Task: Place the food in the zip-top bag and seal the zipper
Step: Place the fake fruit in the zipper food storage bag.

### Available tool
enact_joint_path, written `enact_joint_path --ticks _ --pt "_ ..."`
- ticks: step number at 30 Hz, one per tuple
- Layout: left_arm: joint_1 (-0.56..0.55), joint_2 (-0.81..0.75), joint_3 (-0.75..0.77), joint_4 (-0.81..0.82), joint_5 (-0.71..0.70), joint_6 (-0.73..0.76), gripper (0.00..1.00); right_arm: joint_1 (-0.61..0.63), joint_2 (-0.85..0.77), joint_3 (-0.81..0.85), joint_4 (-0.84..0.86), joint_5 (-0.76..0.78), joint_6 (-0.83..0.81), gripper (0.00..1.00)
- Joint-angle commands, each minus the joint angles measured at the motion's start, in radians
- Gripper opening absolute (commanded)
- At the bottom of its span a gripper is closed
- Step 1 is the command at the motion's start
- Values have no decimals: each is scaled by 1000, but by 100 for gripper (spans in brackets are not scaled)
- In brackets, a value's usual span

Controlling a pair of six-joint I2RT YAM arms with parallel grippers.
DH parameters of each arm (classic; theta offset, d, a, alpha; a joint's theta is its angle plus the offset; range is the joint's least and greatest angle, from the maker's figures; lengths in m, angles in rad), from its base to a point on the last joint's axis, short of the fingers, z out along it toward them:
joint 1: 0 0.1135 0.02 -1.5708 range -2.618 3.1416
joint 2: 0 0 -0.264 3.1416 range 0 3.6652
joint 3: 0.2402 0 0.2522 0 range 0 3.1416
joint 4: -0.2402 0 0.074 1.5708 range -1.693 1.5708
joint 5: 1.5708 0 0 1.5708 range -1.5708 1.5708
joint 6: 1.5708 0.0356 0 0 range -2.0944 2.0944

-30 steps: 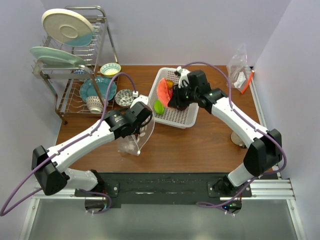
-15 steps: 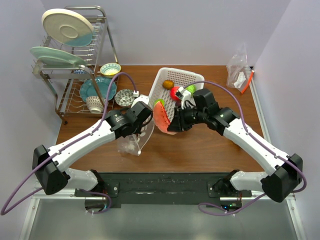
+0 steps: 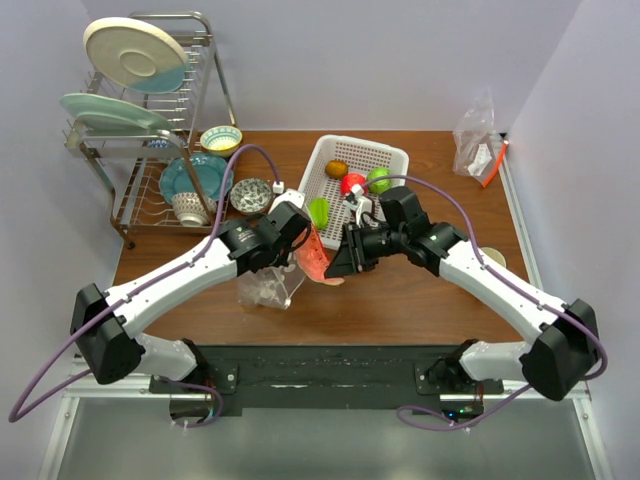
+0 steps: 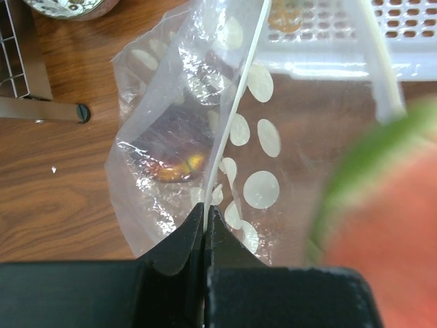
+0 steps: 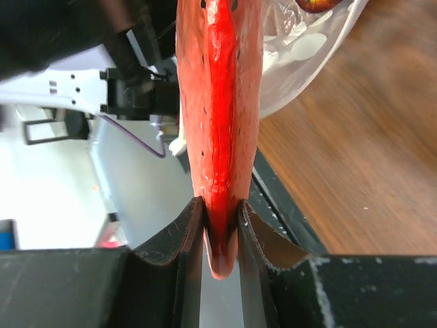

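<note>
The robot's right gripper should keep bringing the watermelon slice (image 3: 311,254), which hangs by one tip beside the bag's opening (image 3: 293,282), into the bag and let go of it inside.
My left gripper (image 3: 291,258) is shut on the pale zipper edge (image 4: 235,116) of the clear zip-top bag (image 3: 268,285), which has white dots, and holds its mouth up; the grip also shows in the left wrist view (image 4: 205,215). A dark piece of food (image 4: 171,154) lies inside the bag. My right gripper (image 3: 340,262) is shut on a red watermelon slice (image 5: 218,102) with a green rind, held just right of the bag's mouth (image 3: 316,258). A red apple (image 3: 352,183), a green ball (image 3: 378,180), a brown-orange piece (image 3: 336,168) and a green piece (image 3: 318,210) lie in the white basket (image 3: 395,155).
A dish rack (image 3: 150,130) with plates and bowls stands at the back left, with a small bowl (image 3: 250,193) beside it. Another clear bag with a red-orange strip (image 3: 480,140) lies at the back right. A round pale object (image 3: 490,260) sits under the right arm.
My right gripper has carried the watermelon slice out of the basket and leftward to the bag's mouth. My left gripper has kept its hold on the bag and shifted slightly.
</note>
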Motion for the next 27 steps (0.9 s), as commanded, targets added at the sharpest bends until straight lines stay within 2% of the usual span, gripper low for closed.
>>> enact_joint_path --ticks 1,10,18,20,22,27 --pt "6 -53 9 81 16 -5 0 2 61 5 134 -43 180 16" --pt "-8 -113 -19 137 49 0 0 6 135 -1 225 41 352 22" --pt "-23 -159 -45 209 109 3 0 22 204 34 261 83 412 28" --pt "-25 -157 -49 220 128 0 0 33 212 42 284 75 429 55" --pt "-25 -160 -54 221 117 -10 0 42 219 60 294 66 439 74" --pt "-25 -160 -45 183 56 -28 0 45 192 150 153 87 330 75"
